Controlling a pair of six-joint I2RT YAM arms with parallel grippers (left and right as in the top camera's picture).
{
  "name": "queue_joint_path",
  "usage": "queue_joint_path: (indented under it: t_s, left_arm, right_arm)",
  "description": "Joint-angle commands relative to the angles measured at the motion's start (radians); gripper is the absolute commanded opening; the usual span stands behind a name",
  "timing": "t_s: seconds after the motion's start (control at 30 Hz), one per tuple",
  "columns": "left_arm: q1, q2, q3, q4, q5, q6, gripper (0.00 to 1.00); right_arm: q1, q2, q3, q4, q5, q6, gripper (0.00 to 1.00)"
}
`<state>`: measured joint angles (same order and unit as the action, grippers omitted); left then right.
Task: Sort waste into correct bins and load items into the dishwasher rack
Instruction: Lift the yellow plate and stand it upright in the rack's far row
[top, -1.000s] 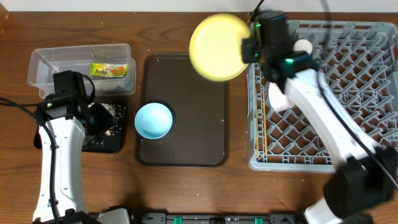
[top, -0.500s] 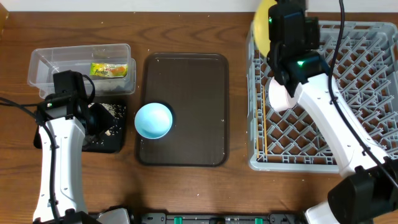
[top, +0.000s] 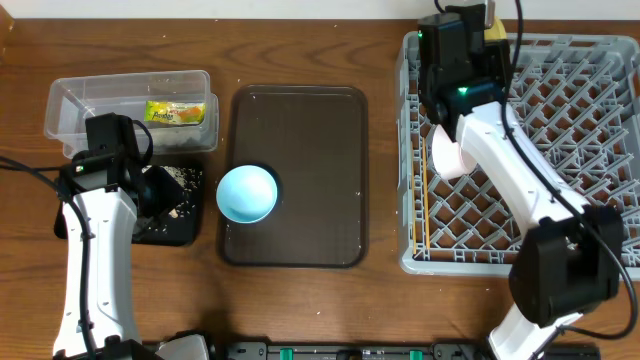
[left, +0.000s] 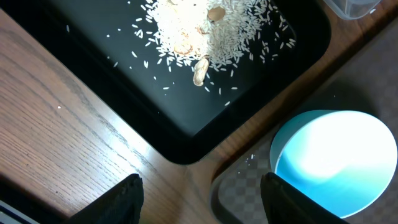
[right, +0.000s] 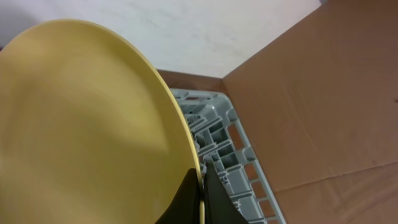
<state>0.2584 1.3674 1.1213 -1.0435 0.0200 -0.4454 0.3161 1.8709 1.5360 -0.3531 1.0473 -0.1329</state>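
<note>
I should keep lowering the yellow plate (top: 496, 29) with my right gripper, since it hangs on edge over the dishwasher rack. I should let go once the plate's lower edge rests in the rack's slots (right: 216, 134).
My right gripper (top: 462, 48) is shut on the rim of the yellow plate (right: 87, 124). It holds the plate on edge above the far left part of the grey dishwasher rack (top: 560, 150); from overhead only a sliver of the plate (top: 493, 30) shows. A white bowl (top: 450, 155) and chopsticks (top: 425, 205) are in the rack. The white cup is hidden. The light blue bowl (top: 247, 193) sits on the brown tray. My left gripper (left: 202, 199) is open and empty above the black tray (left: 74, 62), which holds rice scraps (left: 211, 28). The wrapper (top: 175, 112) lies in the clear box (top: 80, 105).
The dark brown serving tray (top: 300, 140) lies between the bins and the rack. In the left wrist view the blue bowl (left: 336, 162) is at the right, beside the black tray's corner. The rack's wall (right: 227, 143) shows just beyond the plate.
My right gripper has carried the yellow plate rightward from above the brown tray's far corner to over the rack, turning it on edge. The left arm has not moved.
</note>
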Motion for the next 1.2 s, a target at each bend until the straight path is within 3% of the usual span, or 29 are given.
queue_joint_path:
  t_s: [0.0,0.2,0.4,0.57,0.63,0.73,0.93,1.17]
  left_arm:
    - [0.003,0.002,-0.005,-0.003,-0.001,-0.005,0.63]
    - [0.003,0.002,-0.005,-0.003,-0.001,-0.005,0.64]
    - [0.003,0.002,-0.005,-0.003,-0.001,-0.005,0.63]
    - [0.003,0.002,-0.005,-0.003,-0.001,-0.005,0.64]
    - [0.003,0.002,-0.005,-0.003,-0.001,-0.005,0.63]
    - [0.003,0.002,-0.005,-0.003,-0.001,-0.005,0.64]
    - [0.003,0.002,-0.005,-0.003,-0.001,-0.005,0.64]
    - [0.003,0.002,-0.005,-0.003,-0.001,-0.005,0.64]
  right_arm:
    - [-0.008,0.031,0.003,0.006,0.037,-0.003,0.01]
    - [-0.007,0.053,0.003,0.022,0.030,-0.003,0.01]
    - [0.014,0.053,0.003,0.035,-0.140,-0.003,0.05]
    - [0.042,0.053,0.003,-0.013,-0.372,-0.003,0.23]
    - [0.053,0.053,0.003,-0.050,-0.439,0.003,0.43]
    - [0.066,0.050,0.003,-0.088,-0.447,0.063,0.54]
    - [0.073,-0.002,0.003,-0.149,-0.541,0.100,0.60]
    - [0.098,-0.100,0.003,-0.168,-0.960,0.122,0.62]
